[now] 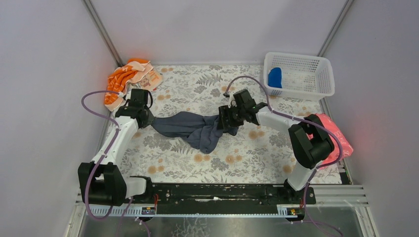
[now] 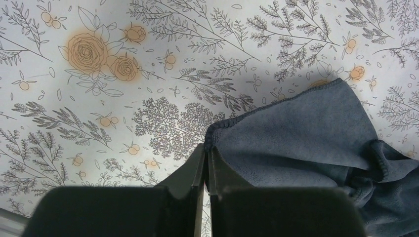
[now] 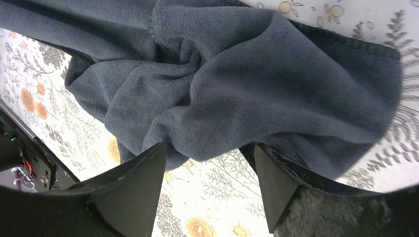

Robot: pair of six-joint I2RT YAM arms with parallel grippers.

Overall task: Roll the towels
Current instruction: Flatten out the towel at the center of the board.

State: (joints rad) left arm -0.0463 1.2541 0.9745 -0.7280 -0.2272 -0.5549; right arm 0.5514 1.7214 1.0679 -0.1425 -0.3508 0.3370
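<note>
My left gripper should pull the towel's hemmed corner [image 1: 155, 124] away and stretch the folds out before rolling, because the slate-grey towel lies bunched [image 1: 205, 138] beside my open right gripper.
The dark slate-grey towel [image 1: 192, 127] lies crumpled and stretched out mid-table between my two grippers. My left gripper [image 1: 148, 118] is shut on the towel's hemmed left corner, pinched at the fingertips in the left wrist view [image 2: 207, 147], and the cloth [image 2: 306, 128] trails off to the right. My right gripper [image 1: 225, 121] stands open at the towel's right end. In the right wrist view its jaws [image 3: 210, 148] are wide apart with bare table between them. The bunched towel [image 3: 237, 84] lies just past the tips, one edge lying beneath the right finger. A bright blue towel [image 1: 274, 77] sits in the basket.
A white mesh basket [image 1: 316, 74] stands at the back right corner. An orange and white cloth [image 1: 128, 79] is heaped at the back left. A pink-red cloth [image 1: 338, 133] lies at the right edge behind my right arm. The table has a floral cover [image 1: 247, 158].
</note>
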